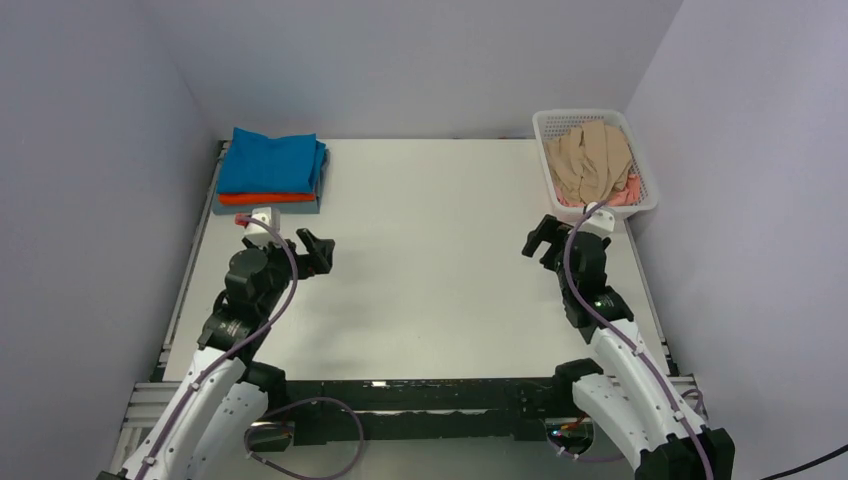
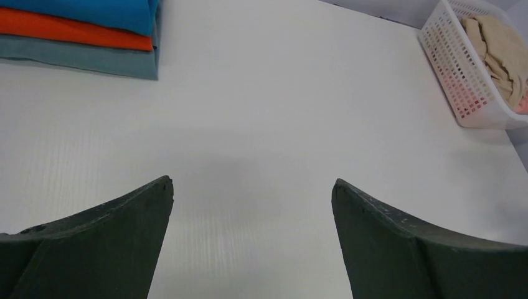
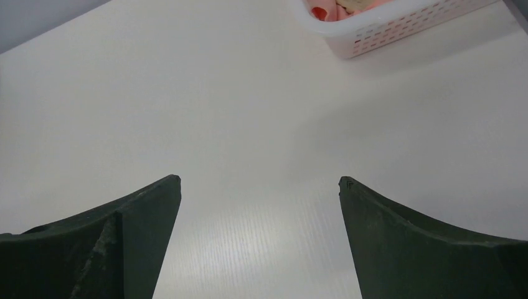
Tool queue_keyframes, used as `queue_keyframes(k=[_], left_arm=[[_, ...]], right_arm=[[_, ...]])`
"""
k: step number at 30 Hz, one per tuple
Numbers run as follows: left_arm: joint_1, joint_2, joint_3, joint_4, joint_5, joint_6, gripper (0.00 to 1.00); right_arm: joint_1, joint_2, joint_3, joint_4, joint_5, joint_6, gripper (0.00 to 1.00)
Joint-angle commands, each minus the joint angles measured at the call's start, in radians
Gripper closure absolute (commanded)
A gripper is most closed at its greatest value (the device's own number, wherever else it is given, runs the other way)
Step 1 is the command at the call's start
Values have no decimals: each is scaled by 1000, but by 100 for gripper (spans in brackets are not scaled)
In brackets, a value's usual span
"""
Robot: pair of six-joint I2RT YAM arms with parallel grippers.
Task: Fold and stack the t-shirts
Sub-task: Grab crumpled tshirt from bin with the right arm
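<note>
The tan-beige t-shirt is on top of the salmon pink one (image 1: 631, 190). I keep moving my open right gripper in until it shuts on the far tan-beige folds (image 1: 600, 136).
A folded stack lies at the table's far left: the bright blue t-shirt (image 1: 270, 161) on top, the orange-red one (image 1: 264, 198) under it, the grey one (image 1: 300, 209) at the bottom. The stack also shows in the left wrist view (image 2: 75, 31). The tan-beige t-shirt (image 1: 590, 160) lies crumpled in the white mesh basket (image 1: 640, 205) at far right, over the salmon pink one (image 1: 622, 196). My left gripper (image 1: 318, 254) is open and empty over bare table, below the stack. My right gripper (image 1: 538, 240) is open and empty, just in front of the basket.
The basket also shows in the left wrist view (image 2: 464, 93) and the right wrist view (image 3: 386, 28). Grey walls close in the table on three sides. The white table (image 1: 430, 260) stretches between the two grippers.
</note>
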Motion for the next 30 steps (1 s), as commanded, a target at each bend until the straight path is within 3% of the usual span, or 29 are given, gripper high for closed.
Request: queue_keyframes(k=[1,8,14,18,24,30], left_arm=[[-1,27,37,59,-42,19,1],[-2,115,64,181,-30,11,1],[2,211,76,204,-23,20,1],[2,230,80,179,-48,35,1],[5,236,58,214,-65,45,1],[5,285,66,226,-62,41,1]], right_arm=[[-6,27,8,128,-10,-31,0],[-5,235,203,187,100,-36,0],[-95,692,686,-38,258,-169,0],[-222,999,992,-139,189,-244,0],[-338,1338,1356,-209,46,-369,2],[-393,1555,1550,-153,4,-388,5]])
